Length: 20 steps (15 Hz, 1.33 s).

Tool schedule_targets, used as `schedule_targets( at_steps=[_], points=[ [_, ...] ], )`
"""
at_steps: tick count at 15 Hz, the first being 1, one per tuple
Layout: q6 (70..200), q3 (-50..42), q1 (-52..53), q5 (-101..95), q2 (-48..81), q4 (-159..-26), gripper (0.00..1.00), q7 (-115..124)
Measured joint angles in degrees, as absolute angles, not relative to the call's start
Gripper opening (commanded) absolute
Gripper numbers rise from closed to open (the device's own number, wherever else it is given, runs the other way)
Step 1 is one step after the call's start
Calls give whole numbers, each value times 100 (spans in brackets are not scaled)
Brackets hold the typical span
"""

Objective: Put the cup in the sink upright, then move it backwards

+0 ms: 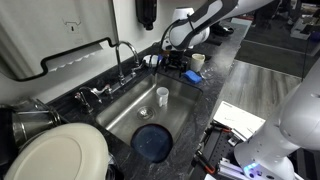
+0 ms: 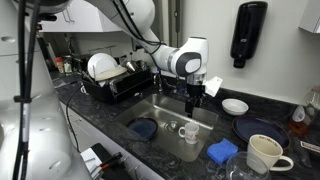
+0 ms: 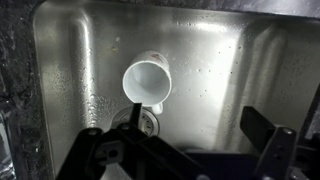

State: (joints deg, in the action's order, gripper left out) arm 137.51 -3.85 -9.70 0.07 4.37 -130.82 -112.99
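Note:
The cup's opening [image 3: 147, 82] faces the gripper's open fingers, so the cup is already upright and only needs moving; the gripper should next close empty and keep going down beside the cup.
The small white cup [image 1: 162, 95] stands upright on the floor of the steel sink [image 1: 120, 115], close to the drain; it also shows as a pale cup [image 2: 188, 133] in the basin [image 2: 165, 110]. In the wrist view I look straight down into the cup's round mouth [image 3: 147, 82], with the sink [image 3: 225, 60] all around it. My gripper [image 3: 180, 135] hangs above the basin, open, with nothing between its fingers, and the cup lies beyond its left finger. In both exterior views the gripper [image 1: 177, 63] [image 2: 194, 95] is over the sink's basin.
A dark round plate [image 1: 152, 143] [image 2: 143, 128] lies in the sink. The chrome faucet [image 1: 125, 55] arches over one side. On the counter are a blue sponge [image 2: 222, 150], a mug [image 2: 262, 153], a blue plate [image 2: 258, 130], a white bowl [image 2: 235, 105] and a dish rack [image 2: 115, 78].

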Motion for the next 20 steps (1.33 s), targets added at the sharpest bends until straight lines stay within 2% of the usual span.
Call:
schedule_targets(
  at_steps=[4, 15, 16, 17, 20],
  points=[
    [13988, -513, -1065, 853, 583, -13122, 100, -12397],
    [13861, -515, -1081, 1340, 982, -12963, 100, -12489],
    [13863, -515, -1094, 1412, 1130, -12893, 78, -12491],
    [13884, -515, -1113, 1459, 1275, -12814, 74, -12491],
    [14073, -508, -1191, 1500, 1629, -12588, 51, -12505]
  ],
)
